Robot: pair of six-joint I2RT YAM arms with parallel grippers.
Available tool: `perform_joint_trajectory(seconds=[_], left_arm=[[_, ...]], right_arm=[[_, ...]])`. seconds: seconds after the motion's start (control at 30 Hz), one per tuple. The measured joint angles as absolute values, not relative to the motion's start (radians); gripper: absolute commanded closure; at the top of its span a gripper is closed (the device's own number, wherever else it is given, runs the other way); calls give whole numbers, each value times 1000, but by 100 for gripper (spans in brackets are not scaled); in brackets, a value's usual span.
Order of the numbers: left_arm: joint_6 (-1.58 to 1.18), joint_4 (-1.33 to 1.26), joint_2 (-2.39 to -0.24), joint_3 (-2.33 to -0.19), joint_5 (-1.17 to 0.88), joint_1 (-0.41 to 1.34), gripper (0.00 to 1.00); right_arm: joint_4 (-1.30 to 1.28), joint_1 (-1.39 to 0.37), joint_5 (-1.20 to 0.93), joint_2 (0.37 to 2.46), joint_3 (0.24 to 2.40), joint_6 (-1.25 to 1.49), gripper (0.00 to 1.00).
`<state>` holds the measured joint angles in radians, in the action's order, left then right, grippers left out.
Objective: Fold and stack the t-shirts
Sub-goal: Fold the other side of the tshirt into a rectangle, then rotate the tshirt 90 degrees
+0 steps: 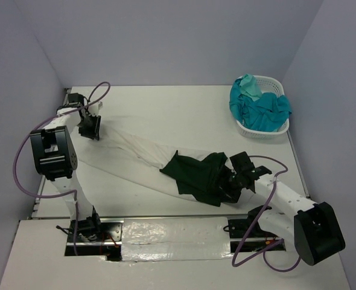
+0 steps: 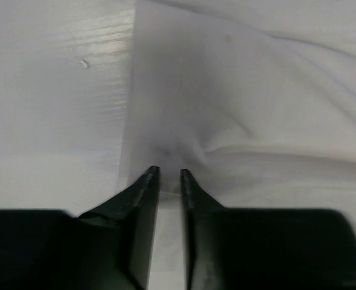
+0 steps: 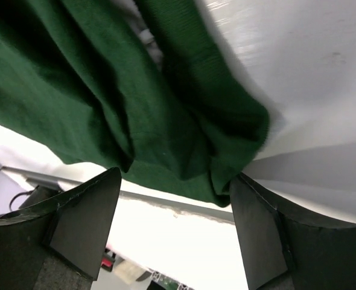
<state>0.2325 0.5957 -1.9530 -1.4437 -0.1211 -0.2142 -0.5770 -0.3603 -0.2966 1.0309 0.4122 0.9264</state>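
Next, I grip the t-shirt's green fold [image 1: 215,174] with my right gripper and swing it to the back, because the white t-shirt lies at a slant across the table with green cloth [image 1: 206,196] by the table's near edge.
A white t-shirt [image 1: 123,154] lies stretched in a long diagonal band across the table. My left gripper [image 1: 90,127] is closing over its far left edge; in the left wrist view the jaws [image 2: 169,172] do not yet pinch the white cloth [image 2: 256,121], which puckers at the tips. A dark green t-shirt [image 1: 199,172] lies crumpled on the band's right end. My right gripper [image 1: 235,176] is at the green tee's right side. In the right wrist view it [image 3: 175,178] is wide open with a fold of green cloth [image 3: 136,90] hanging between the fingers, not clamped.
A white lattice basket [image 1: 274,80] stands at the back right, holding a teal tee [image 1: 265,109] and a pale mint one [image 1: 248,86]. Side walls stand close on the left and right. The table's near edge [image 1: 166,219] is just below the green tee.
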Motion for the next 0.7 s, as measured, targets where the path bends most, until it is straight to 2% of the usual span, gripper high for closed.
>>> perform_joint_trajectory(seconds=[0.07, 0.1, 0.17, 0.3, 0.4, 0.47, 0.5, 0.57, 0.63, 0.67, 0.7], left_arm=[[226, 608, -1948, -1433, -155, -222, 80], [229, 612, -1946, -1433, -170, -224, 90], [231, 624, -1943, -1435, -186, -224, 99], [234, 643, -1941, -1435, -183, -224, 100], [240, 640, -1930, -1425, -158, -224, 100], [256, 638, -1919, -1409, -134, -224, 100], [263, 631, -1914, -1396, -121, -224, 100], [284, 616, -1905, -1356, -96, -224, 100], [295, 605, -1900, -1304, -68, -224, 100], [308, 594, -1895, -1287, -59, -224, 100], [315, 584, -1884, -1277, -52, -224, 100]], right_arm=[[-562, -360, -312, 1037, 408, 931, 21], [-553, -361, -323, 1039, 405, 932, 21], [-543, -363, -337, 1044, 403, 934, 20], [-538, -363, -344, 1047, 403, 934, 19], [-534, -363, -352, 1057, 402, 932, 21], [-523, -363, -365, 1071, 399, 931, 30], [-518, -364, -362, 1078, 398, 930, 40], [-511, -364, -361, 1090, 396, 928, 51], [-503, -364, -364, 1105, 392, 933, 61], [-501, -364, -364, 1108, 389, 934, 62], [-500, -364, -365, 1110, 387, 934, 71]])
